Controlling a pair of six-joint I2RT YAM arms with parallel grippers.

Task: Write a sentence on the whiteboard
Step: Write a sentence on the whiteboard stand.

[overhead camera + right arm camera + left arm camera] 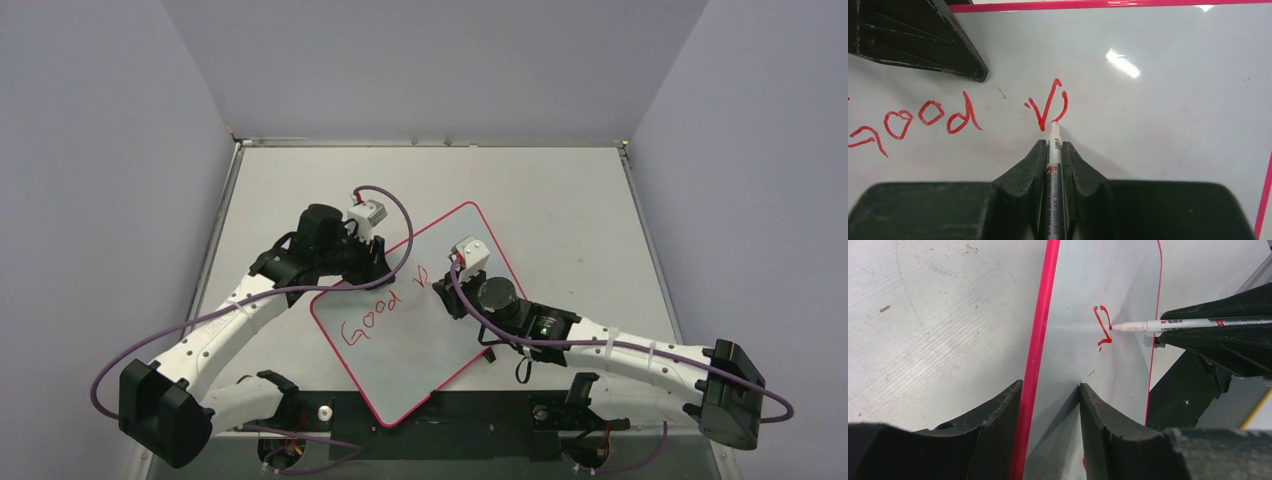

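The short stroke (pixel 1065 104) beside the "V" is missing its dot and the marker's tip is at the stroke's foot, so the robot's right gripper should rise and make a dot above the stroke's top (pixel 1063 79).
The whiteboard (pixel 430 345) lies tilted on the table, pink-framed. The sentence (pixel 372 320) in red reads "Good" (pixel 923 120), followed by a "V" and a short stroke (pixel 1048 105). My right gripper (pixel 1054 143) is shut on a silver marker (pixel 1054 160), whose tip touches the board at the foot of the short stroke. My left gripper (pixel 1050 386) is closed on the board's upper left edge. One of its fingers (pixel 998 415) is on the table side and the other rests on the board, with the pink frame (pixel 1040 330) between them. The marker (pixel 1173 325) and the fresh strokes (pixel 1103 327) also show in the left wrist view.
The grey table (pixel 560 200) is enclosed by pale walls on three sides. Purple cables (pixel 400 215) loop over both arms. A black base strip (pixel 440 430) runs along the near edge under the board's lower corner.
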